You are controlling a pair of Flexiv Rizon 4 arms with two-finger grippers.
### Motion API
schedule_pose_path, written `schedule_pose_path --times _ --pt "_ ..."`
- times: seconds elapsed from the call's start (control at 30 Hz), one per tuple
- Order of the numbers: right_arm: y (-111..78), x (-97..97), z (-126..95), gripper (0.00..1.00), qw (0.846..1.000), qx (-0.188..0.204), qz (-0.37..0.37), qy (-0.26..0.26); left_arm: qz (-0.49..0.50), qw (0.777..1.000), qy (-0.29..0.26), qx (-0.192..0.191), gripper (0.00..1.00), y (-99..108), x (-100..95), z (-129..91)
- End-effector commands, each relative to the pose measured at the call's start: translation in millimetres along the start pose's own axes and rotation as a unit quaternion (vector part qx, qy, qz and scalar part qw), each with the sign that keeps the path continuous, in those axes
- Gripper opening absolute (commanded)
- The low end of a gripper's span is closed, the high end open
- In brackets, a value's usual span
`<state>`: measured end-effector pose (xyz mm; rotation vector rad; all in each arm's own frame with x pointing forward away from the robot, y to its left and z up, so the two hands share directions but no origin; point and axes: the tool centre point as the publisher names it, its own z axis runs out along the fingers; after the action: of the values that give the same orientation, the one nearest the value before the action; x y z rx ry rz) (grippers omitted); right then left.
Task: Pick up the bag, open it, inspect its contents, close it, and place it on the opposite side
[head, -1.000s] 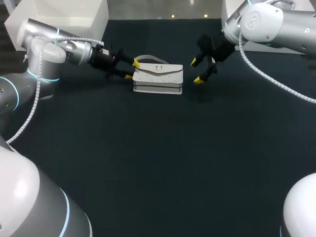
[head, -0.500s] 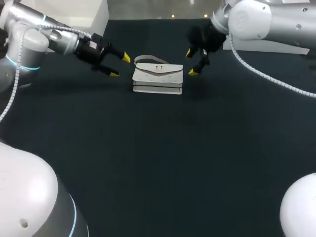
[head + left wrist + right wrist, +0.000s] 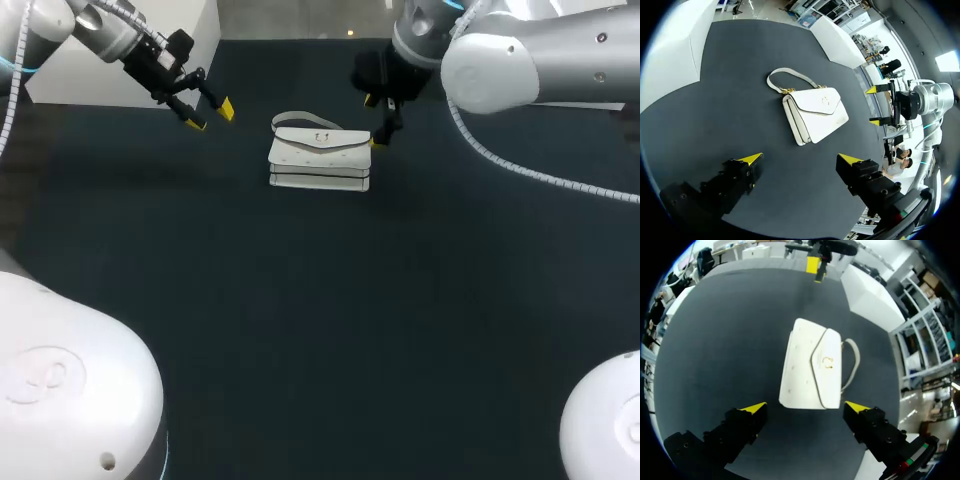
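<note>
I expect the flap to swing back toward the strap when I open it, because its pointed edge lies over the bag's front.
A white flap handbag lies flat on the dark table at the back middle, its flap shut and its strap curled behind it. My left gripper hovers open to the bag's left, well apart from it. My right gripper stands open just off the bag's right end, touching nothing. In the left wrist view the bag lies ahead of my open left gripper, with the right gripper beyond it. In the right wrist view the bag sits just ahead of my open right gripper.
A white block stands at the table's back left corner, behind the left arm; another white block shows off the strap side of the bag. Dark tabletop stretches in front of the bag.
My left gripper has let go at the bag's left end, opened wider and drawn back to the left and away. My right gripper has shifted left to the bag's right end.
</note>
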<state>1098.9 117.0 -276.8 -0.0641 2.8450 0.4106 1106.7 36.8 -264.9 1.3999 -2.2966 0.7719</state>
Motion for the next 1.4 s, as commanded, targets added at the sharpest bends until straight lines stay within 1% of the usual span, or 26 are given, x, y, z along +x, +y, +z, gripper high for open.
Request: schedule_pose_path --times 0.03,0.13,0.3,0.33,0.77,0.8,0.87,0.93,1.0,1.03,1.13,1.2,1.23,1.27,1.33,1.37,1.4 --pt "5.8 9.3 -2.1 1.00 0.997 0.033 0.000 -0.074 0.050 0.998 -0.024 -0.034 1.00 -3.7 2.7 -13.6" --pt "8.0 11.0 -2.9 1.00 0.995 0.040 -0.001 -0.092 0.088 0.995 -0.032 -0.031 1.00 0.0 3.7 -16.6" --pt "8.6 14.5 -3.2 1.00 0.992 0.050 0.003 -0.113 0.118 0.991 -0.043 -0.044 1.00 1.4 7.8 -19.2" --pt "8.9 15.0 -1.9 1.00 0.993 0.055 0.004 -0.108 0.118 0.991 -0.043 -0.044 1.00 1.4 7.8 -19.2" --pt "8.9 15.0 -1.9 1.00 0.993 0.055 0.004 -0.108 0.118 0.991 -0.043 -0.044 1.00 1.4 7.8 -19.2" --pt "8.9 15.0 -1.9 1.00 0.993 0.055 0.004 -0.108 0.129 0.990 -0.042 -0.044 1.00 -1.1 8.5 -17.0" --pt "14.3 8.2 -5.5 1.00 0.989 0.066 -0.013 -0.129 0.144 0.987 -0.062 -0.020 1.00 -8.4 8.1 -14.3" --pt "19.9 6.9 -6.5 1.00 0.985 0.065 -0.018 -0.156 0.188 0.980 -0.063 0.003 1.00 -15.5 6.8 -13.7" --pt "24.1 9.3 -3.4 1.00 0.984 0.070 -0.019 -0.165 0.237 0.970 -0.060 0.012 1.00 -20.0 6.8 -12.5" --pt "26.1 11.1 -0.9 1.00 0.982 0.070 -0.022 -0.173 0.264 0.961 -0.073 0.022 1.00 -22.6 7.1 -12.1" --pt "29.0 16.7 7.4 1.00 0.979 0.071 -0.022 -0.189 0.308 0.946 -0.099 0.031 1.00 -29.8 8.8 -8.1" --pt "30.0 19.8 13.7 1.00 0.979 0.067 -0.017 -0.192 0.329 0.938 -0.103 0.033 1.00 -34.9 11.3 -5.7" --pt "31.0 21.2 17.5 1.00 0.978 0.073 -0.021 -0.194 0.347 0.932 -0.100 0.041 1.00 -35.7 12.9 -5.0" --pt "30.9 22.2 21.1 1.00 0.978 0.071 -0.019 -0.195 0.360 0.925 -0.111 0.046 1.00 -39.4 14.3 -3.3" --pt "31.2 23.6 25.1 1.00 0.977 0.070 -0.021 -0.200 0.392 0.912 -0.101 0.059 1.00 -41.5 16.6 -1.7" --pt "31.2 24.0 26.2 1.00 0.977 0.063 -0.020 -0.205 0.416 0.900 -0.106 0.068 1.00 -43.7 18.0 -0.2" --pt "30.9 24.4 26.9 1.00 0.976 0.060 -0.021 -0.210 0.431 0.893 -0.105 0.075 1.00 -43.8 19.3 1.4"
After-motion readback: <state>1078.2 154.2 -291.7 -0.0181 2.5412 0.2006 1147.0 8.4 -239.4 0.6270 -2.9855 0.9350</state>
